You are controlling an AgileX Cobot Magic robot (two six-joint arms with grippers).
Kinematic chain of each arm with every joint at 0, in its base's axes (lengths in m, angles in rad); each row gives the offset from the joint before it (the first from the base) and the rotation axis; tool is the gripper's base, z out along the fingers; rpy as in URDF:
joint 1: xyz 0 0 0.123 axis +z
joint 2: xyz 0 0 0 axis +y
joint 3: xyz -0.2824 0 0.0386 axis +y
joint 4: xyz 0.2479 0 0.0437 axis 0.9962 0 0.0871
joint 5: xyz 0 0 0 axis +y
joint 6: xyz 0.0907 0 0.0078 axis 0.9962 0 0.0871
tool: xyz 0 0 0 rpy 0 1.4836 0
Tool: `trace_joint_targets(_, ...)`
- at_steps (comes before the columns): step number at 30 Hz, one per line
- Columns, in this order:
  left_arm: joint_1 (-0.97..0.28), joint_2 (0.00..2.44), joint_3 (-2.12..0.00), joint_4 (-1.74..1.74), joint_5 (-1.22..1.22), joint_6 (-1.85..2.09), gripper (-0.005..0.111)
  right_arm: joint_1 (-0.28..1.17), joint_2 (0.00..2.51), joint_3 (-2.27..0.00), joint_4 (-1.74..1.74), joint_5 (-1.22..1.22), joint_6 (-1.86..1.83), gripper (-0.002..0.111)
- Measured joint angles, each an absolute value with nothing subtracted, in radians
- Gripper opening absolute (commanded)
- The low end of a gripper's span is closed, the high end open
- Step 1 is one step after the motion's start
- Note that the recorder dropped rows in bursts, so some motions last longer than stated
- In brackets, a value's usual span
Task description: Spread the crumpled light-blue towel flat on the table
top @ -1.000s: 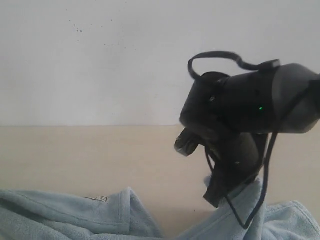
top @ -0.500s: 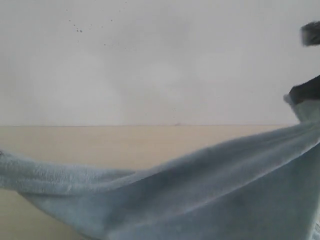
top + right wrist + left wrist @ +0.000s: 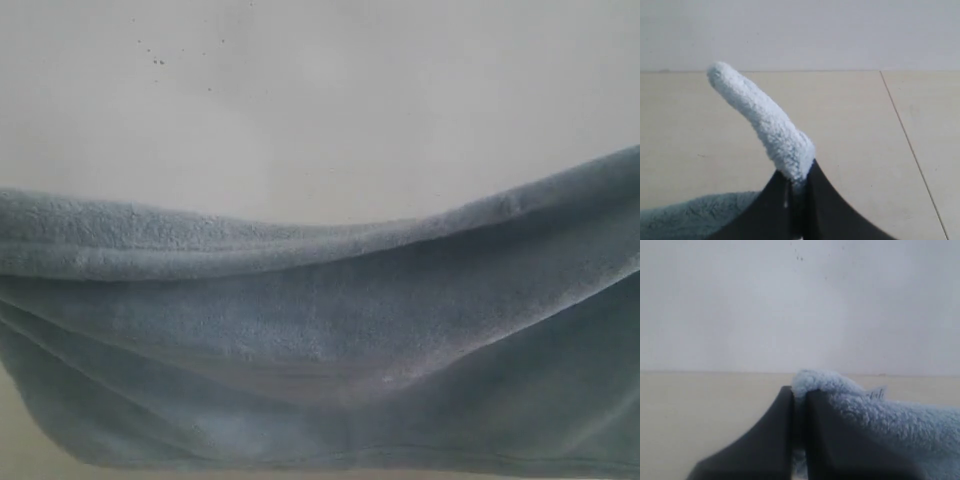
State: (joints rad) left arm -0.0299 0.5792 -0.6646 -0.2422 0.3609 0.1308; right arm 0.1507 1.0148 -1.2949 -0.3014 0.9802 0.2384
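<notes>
Next, my left gripper puts the towel down and takes the towel's edge, because it is pinching a bunched fold of the towel (image 3: 825, 380) and the towel hangs in slanting creases.
The light-blue towel (image 3: 320, 330) hangs stretched across the whole exterior view, its top edge sagging in the middle and blocking the table there. Neither gripper shows in that view. In the left wrist view my left gripper (image 3: 800, 395) is shut on a fold of the towel (image 3: 880, 410), which bulges above the fingertips; a small tag (image 3: 876, 393) lies close by. In the right wrist view my right gripper (image 3: 799, 172) is shut on a towel corner (image 3: 760, 115) that sticks up past the fingers (image 3: 827, 200). The beige table (image 3: 865, 130) lies beyond.
A white wall (image 3: 320, 100) fills the background above the towel. A thin seam line (image 3: 910, 145) crosses the table in the right wrist view. A sliver of table (image 3: 15, 440) shows at the lower left of the exterior view.
The towel has been lifted off the table and pulled taut between both grippers, rising to fill the exterior view. The right arm, in view a second ago, has left that view.
</notes>
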Motion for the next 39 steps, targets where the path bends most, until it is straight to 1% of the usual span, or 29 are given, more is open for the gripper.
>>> trace_joint_targets(6,-0.030,0.528,-0.769,-0.237,0.455,0.142,0.004,0.151,0.898,-1.295,-0.343,1.003,0.253,0.000)
trace_joint_targets(9,-0.030,0.530,-0.785,-0.231,0.508,0.167,0.004,0.151,0.864,-1.295,-0.367,1.051,0.241,0.000)
trace_joint_targets(12,-0.030,0.562,-0.785,-0.220,0.548,0.173,0.004,0.151,0.872,-1.257,-0.435,1.022,0.238,0.000)
trace_joint_targets(17,-0.030,0.711,-0.750,-0.183,0.531,0.177,0.004,0.151,1.034,-1.089,-0.535,0.889,0.326,0.000)
trace_joint_targets(21,-0.030,0.901,-0.732,-0.169,0.488,0.177,0.004,0.151,1.209,-0.987,-0.570,0.767,0.429,0.000)
trace_joint_targets(28,-0.030,1.206,-0.727,-0.165,0.339,0.177,0.004,0.151,1.428,-0.964,-0.704,0.539,0.570,0.000)
trace_joint_targets(34,-0.030,1.380,-0.727,-0.160,0.142,0.177,0.004,0.151,1.582,-0.964,-0.942,0.373,0.755,0.001)
trace_joint_targets(36,-0.030,1.433,-0.727,-0.160,0.073,0.177,0.009,0.151,1.638,-0.973,-1.026,0.346,0.844,0.004)
trace_joint_targets(37,-0.030,1.458,-0.727,-0.160,0.035,0.177,0.014,0.151,1.662,-0.981,-1.058,0.344,0.886,0.008)
trace_joint_targets(39,-0.030,1.498,-0.727,-0.158,-0.024,0.177,0.030,0.151,1.718,-1.007,-1.133,0.344,0.993,0.015)
